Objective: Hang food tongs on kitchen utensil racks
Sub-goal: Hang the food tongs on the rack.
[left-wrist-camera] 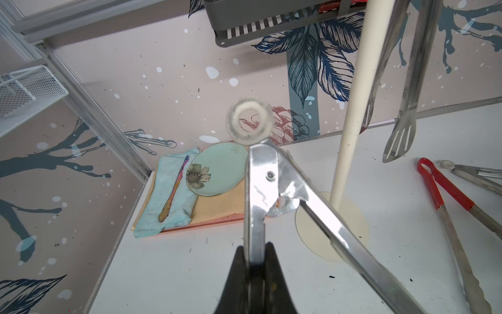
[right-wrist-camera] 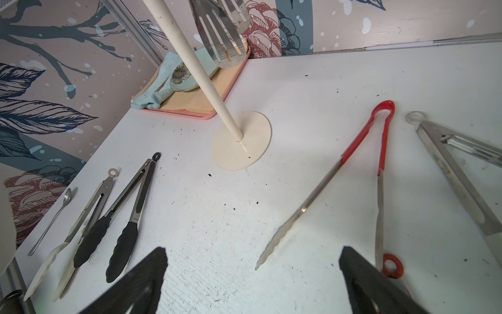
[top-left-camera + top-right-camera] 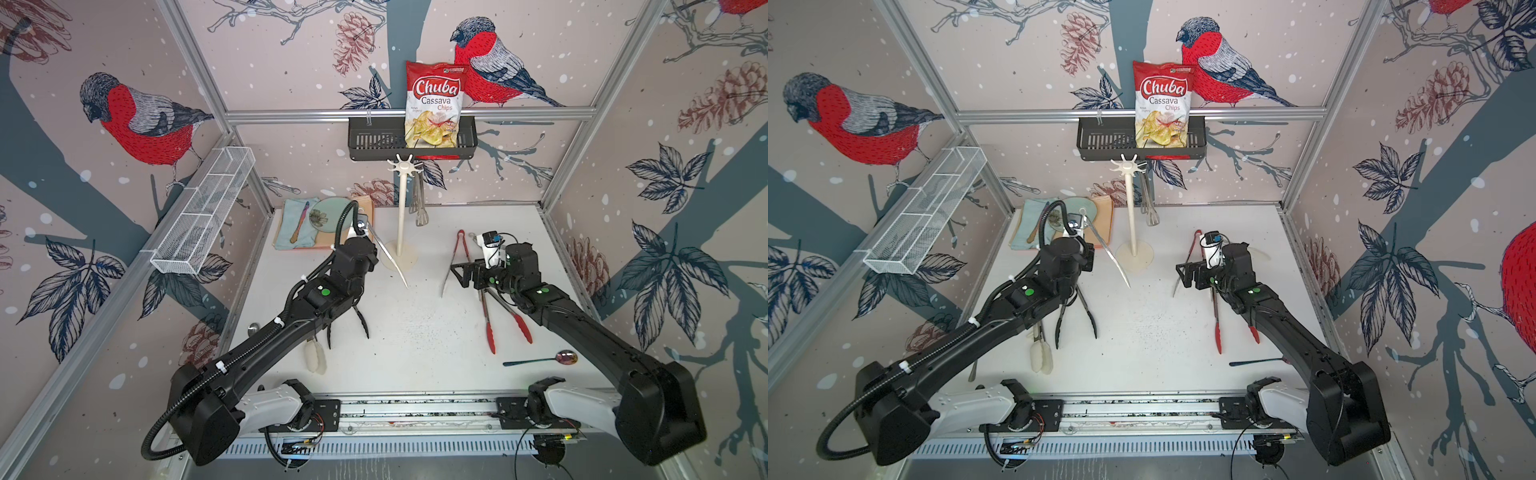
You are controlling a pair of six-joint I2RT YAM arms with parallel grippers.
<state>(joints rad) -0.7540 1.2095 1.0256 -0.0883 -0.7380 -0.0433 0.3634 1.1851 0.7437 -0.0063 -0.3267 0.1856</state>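
The tongs' white ring end (image 1: 250, 121) faces the back wall below the rack's star head, so my left gripper should raise them and turn that end toward a hook (image 3: 392, 165).
My left gripper (image 1: 255, 252) is shut on one arm of steel food tongs (image 1: 260, 176) with a white ring end, held in the air just left of the kitchen utensil rack (image 3: 401, 216). The tongs' other arm splays toward the rack's disc base. Bare steel tongs (image 3: 419, 203) hang from the rack's star head. My right gripper (image 3: 461, 270) hovers open over the table with nothing between its fingers, beside red-handled tongs (image 2: 380, 136). Red-tipped tongs (image 3: 488, 324) lie under the right arm. Black-tipped tongs (image 2: 127, 217) and white-tipped tongs (image 2: 81, 217) lie under the left arm.
Another pair of steel tongs (image 2: 448, 163) lies at the right. A shiny spoon (image 3: 557, 358) rests near the front right. A peach tray (image 1: 217, 214) with a cloth and plate (image 1: 217, 168) sits at the back left. A black basket (image 3: 374, 141) holds a chips bag on the back wall. A white wire shelf (image 3: 203, 208) hangs on the left wall.
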